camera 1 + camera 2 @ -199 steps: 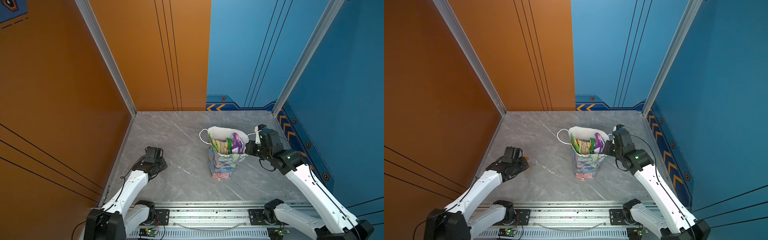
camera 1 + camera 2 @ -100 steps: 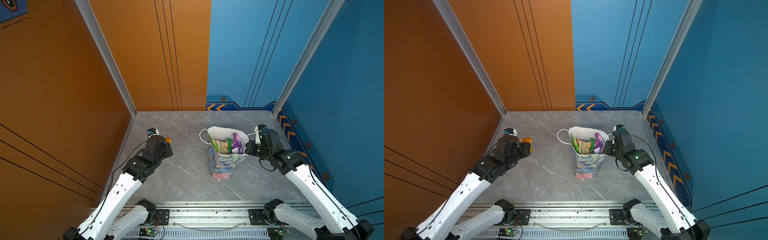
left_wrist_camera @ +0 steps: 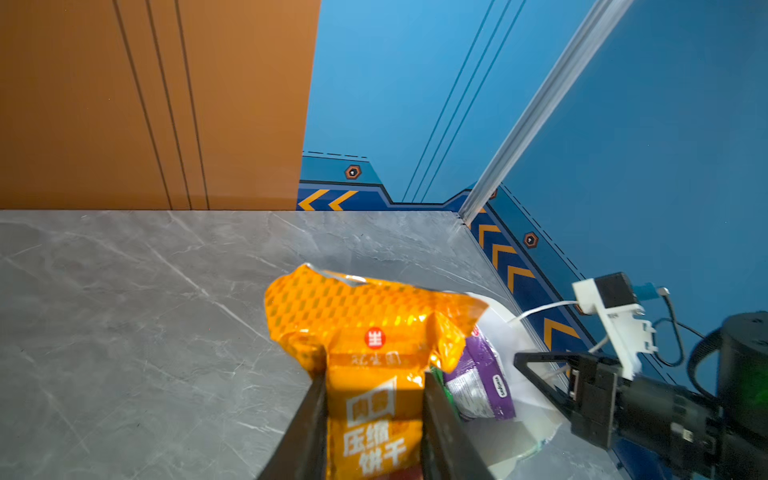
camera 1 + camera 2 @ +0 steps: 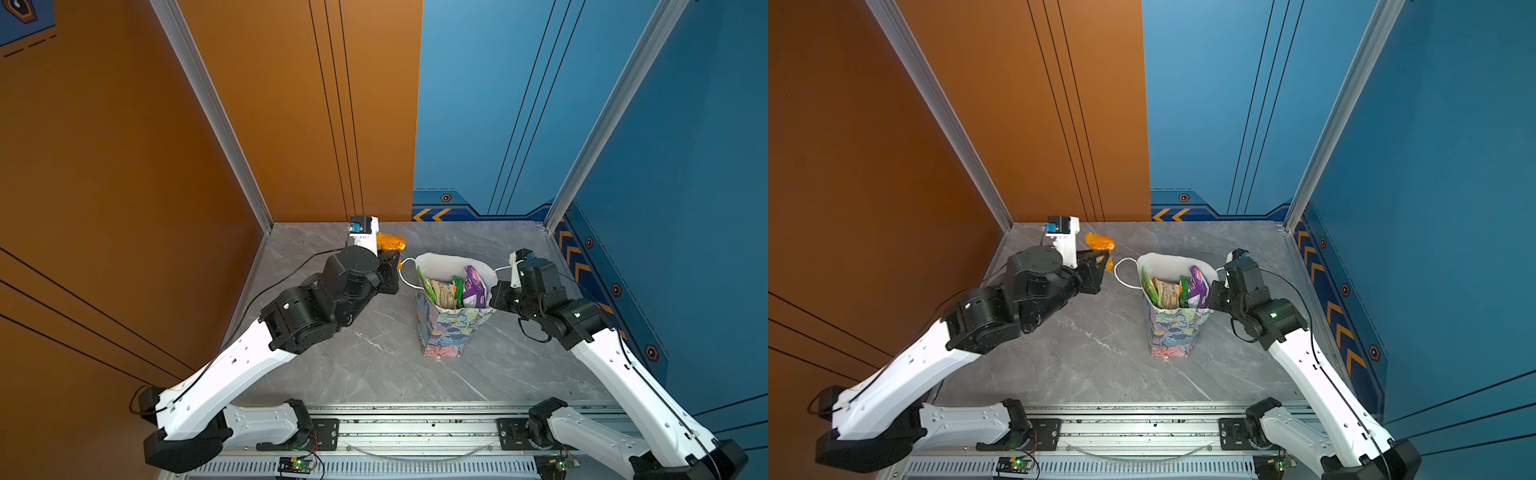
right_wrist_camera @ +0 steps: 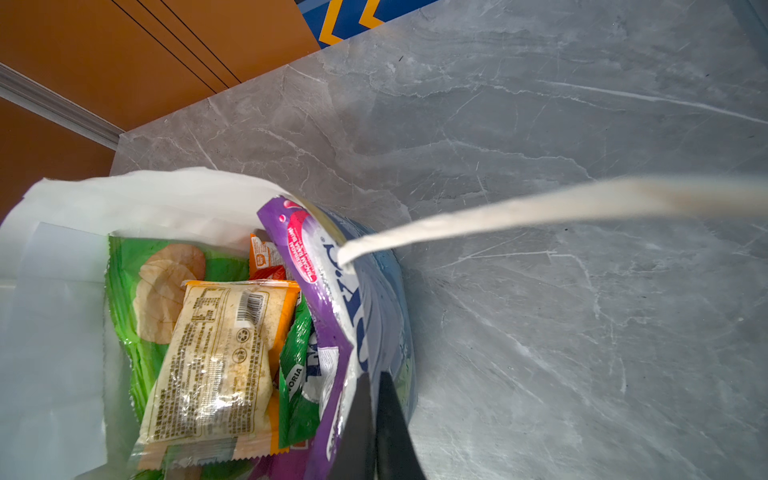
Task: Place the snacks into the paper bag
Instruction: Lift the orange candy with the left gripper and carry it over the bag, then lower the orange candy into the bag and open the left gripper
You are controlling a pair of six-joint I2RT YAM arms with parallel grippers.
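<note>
The paper bag's rim [image 4: 493, 279] is held open by my right gripper, so my left gripper should keep going over the small green packet [image 4: 458, 287] and let go of the orange snack packet there.
The flowered paper bag [image 4: 451, 332] [image 4: 1173, 332] stands upright mid-table. In it are a green chip bag [image 5: 137, 299], a tan bar [image 5: 216, 353], a small green packet [image 5: 297, 353] and a purple packet [image 5: 316, 266]. My right gripper [image 5: 374, 378] [image 4: 496, 291] is shut on the bag's right rim, pinching the paper. My left gripper [image 3: 374, 382] [image 4: 390, 266] hangs just left of the bag's mouth, shut on an orange snack packet [image 3: 374, 328] [image 4: 1099, 241] that sticks out past the fingers. The bag's purple packet [image 3: 478, 382] shows behind it.
A white cord handle [image 4: 405, 272] droops from the bag's left side, close under my left gripper; the other cord [image 5: 498, 212] stretches past the right wrist camera. Orange wall [image 4: 124, 187] on the left, blue wall [image 4: 685, 208] on the right, mounting rail [image 4: 415, 428] along the front.
My left arm has risen from the table's left side and swung toward the bag, carrying the orange packet. The right gripper and the bag have stayed put.
</note>
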